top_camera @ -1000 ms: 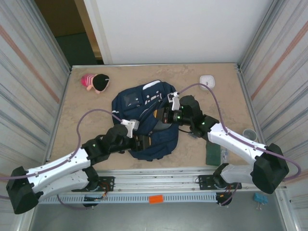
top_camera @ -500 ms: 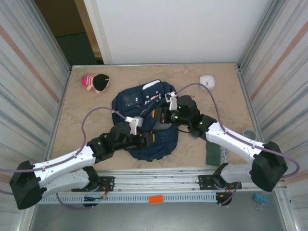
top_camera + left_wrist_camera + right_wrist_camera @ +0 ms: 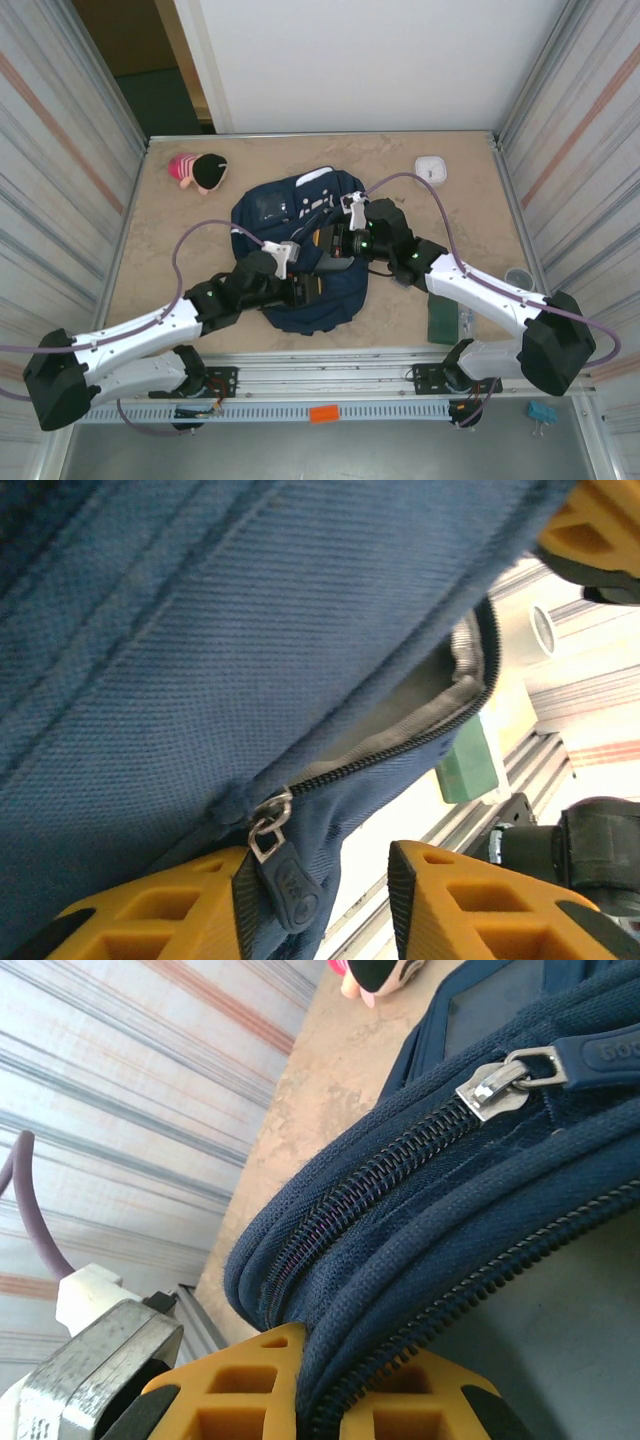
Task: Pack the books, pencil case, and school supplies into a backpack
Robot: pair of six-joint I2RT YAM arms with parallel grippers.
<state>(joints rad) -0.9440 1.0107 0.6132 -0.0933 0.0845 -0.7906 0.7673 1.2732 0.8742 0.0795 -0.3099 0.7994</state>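
My left gripper should close nearer the zipper pull's metal ring [image 3: 268,830] before pulling the backpack's zipper open, since the zipper pull [image 3: 292,888] hangs off-center in its open fingers.
The navy backpack [image 3: 290,215] lies at the table's middle with its main zipper partly undone. My right gripper [image 3: 326,240] is shut on the backpack's zipper edge [image 3: 420,1260]; the fabric runs between its yellow fingers [image 3: 250,1390]. My left gripper [image 3: 306,290] is at the backpack's near edge, open, with the zipper pull [image 3: 287,882] lying against its left finger [image 3: 150,915] and blue fabric in the gap. The dark green book [image 3: 441,318] lies at the front right, also seen as a green block [image 3: 468,765]. The yellow-orange book and the grey slab are hidden.
A pink and black plush toy [image 3: 198,170] lies at the back left. A white square device [image 3: 430,167] sits at the back right. A small clear item [image 3: 517,277] rests by the right wall. Corrugated walls close in both sides.
My left gripper has slid right along the backpack's near edge. My right gripper has shifted a little left, pulling the zipper edge with it.
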